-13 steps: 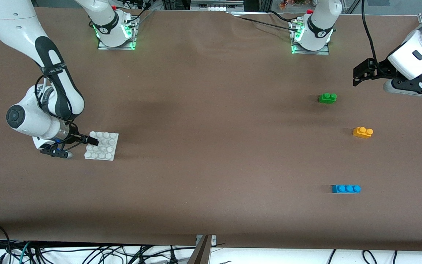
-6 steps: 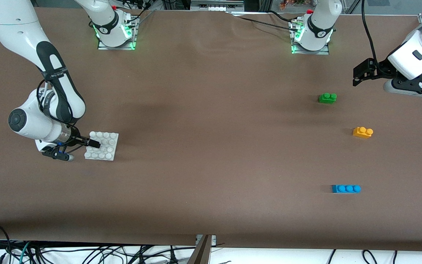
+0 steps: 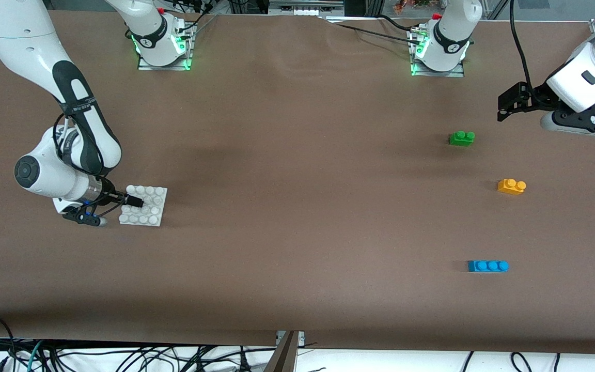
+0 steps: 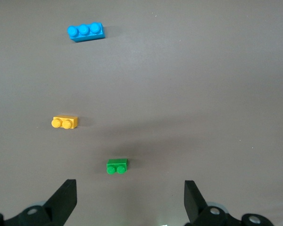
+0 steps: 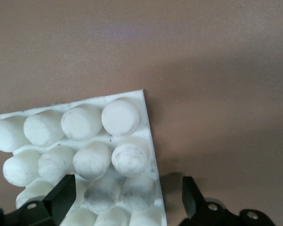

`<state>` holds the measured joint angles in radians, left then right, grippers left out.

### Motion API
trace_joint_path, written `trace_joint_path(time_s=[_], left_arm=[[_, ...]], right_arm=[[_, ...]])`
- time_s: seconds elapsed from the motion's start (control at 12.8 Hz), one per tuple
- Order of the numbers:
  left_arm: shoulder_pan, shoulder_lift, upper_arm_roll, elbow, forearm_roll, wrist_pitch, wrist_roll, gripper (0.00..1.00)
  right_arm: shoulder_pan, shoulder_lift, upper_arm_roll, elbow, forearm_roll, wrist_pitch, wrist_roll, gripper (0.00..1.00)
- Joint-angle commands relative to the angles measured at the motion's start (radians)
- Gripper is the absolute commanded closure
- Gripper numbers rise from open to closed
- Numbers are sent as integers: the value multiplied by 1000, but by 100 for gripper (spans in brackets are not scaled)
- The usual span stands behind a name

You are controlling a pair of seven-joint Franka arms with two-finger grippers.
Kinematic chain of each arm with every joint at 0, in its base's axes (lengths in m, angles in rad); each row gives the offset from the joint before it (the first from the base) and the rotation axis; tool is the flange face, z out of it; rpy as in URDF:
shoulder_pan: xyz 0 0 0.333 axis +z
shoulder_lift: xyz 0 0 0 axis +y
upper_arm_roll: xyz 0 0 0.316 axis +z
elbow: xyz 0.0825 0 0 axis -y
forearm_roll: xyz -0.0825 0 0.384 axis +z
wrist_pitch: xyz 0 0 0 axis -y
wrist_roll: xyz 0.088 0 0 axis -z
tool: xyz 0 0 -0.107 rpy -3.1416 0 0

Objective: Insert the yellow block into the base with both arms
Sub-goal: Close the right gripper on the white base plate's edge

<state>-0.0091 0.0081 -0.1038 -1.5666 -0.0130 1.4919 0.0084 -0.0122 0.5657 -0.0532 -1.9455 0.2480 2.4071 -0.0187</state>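
The white studded base (image 3: 145,206) is lying flat and the brown table beside the base's straight edge (image 3: 163,207) is clear, so the base will slide along flat when the robot pulls it.
The yellow block (image 3: 511,186) lies on the table toward the left arm's end; it also shows in the left wrist view (image 4: 65,122). The white studded base (image 3: 147,209) lies flat toward the right arm's end. My right gripper (image 3: 133,202) is low and open at the base's edge. In the right wrist view the right gripper (image 5: 126,202) has one finger over the studs of the base (image 5: 127,155) and the other over bare table beside its edge. My left gripper (image 3: 507,105) hangs open and empty in the air, over the table beside the green brick (image 3: 462,138); the left wrist view shows the left gripper (image 4: 128,200) open.
The green two-stud brick (image 4: 117,166) lies farther from the front camera than the yellow block. A blue three-stud brick (image 3: 487,265) lies nearer to the camera, also in the left wrist view (image 4: 86,31). The brown table (image 3: 297,181) has its front edge near the cables.
My right gripper has crept a little farther over the base, toward the left arm's end. The left arm and the bricks have not moved.
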Motion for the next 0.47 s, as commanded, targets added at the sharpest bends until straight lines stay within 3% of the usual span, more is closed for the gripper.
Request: trace_joint_path(time_s=[0.0,0.39], left_arm=[[-3,3,-2,23,8,-21,-10,0],[-3,3,-2,23,8,-21,-10,0]], right_arm=[[-11,5,7,14,25,-36,-52,0],[-22,11,6,29,25,-36,-69,0]])
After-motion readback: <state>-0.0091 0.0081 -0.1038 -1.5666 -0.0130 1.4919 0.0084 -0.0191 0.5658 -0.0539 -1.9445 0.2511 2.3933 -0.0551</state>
